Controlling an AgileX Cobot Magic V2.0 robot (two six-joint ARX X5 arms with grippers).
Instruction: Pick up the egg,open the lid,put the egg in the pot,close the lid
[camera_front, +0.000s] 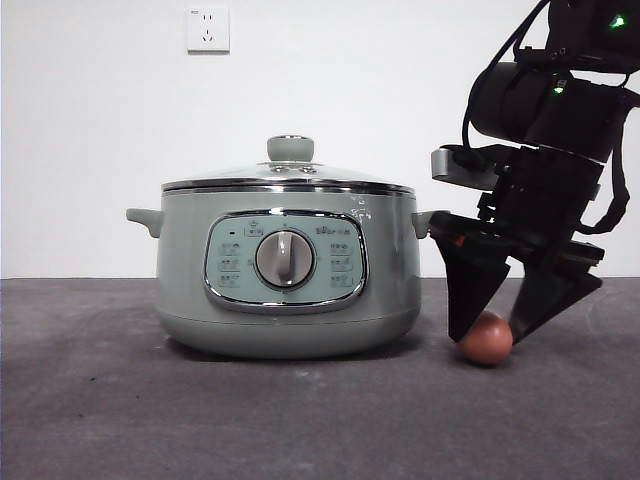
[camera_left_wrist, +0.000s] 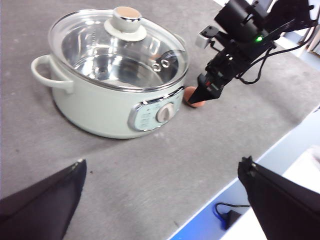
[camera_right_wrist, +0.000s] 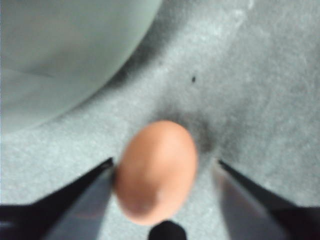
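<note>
A knob (camera_front: 290, 149) sits at the center of the round dome, so the glass lid (camera_front: 240, 178) will come off the pot in one piece when I open it.
The egg (camera_front: 486, 340) lies on the grey table just to the right of the pot (camera_front: 290, 290). My right gripper (camera_front: 487, 335) is down over it, open, with one jaw on each side. In the right wrist view, one jaw touches the egg (camera_right_wrist: 156, 170) and a gap stays at the other; the gripper (camera_right_wrist: 165, 161) straddles it. The glass lid (camera_front: 290, 183) sits shut on the pot. In the left wrist view, my left gripper (camera_left_wrist: 162, 161) is open and empty, high above the table in front of the pot (camera_left_wrist: 100, 110), lid (camera_left_wrist: 120, 50) and egg (camera_left_wrist: 195, 97).
A white wall with a socket (camera_front: 208, 28) stands behind the table. The pot's side handle (camera_front: 428, 222) is close to the right arm. The table's front edge (camera_left_wrist: 240, 175) runs near the left gripper, with a black cable (camera_left_wrist: 225, 214) below it.
</note>
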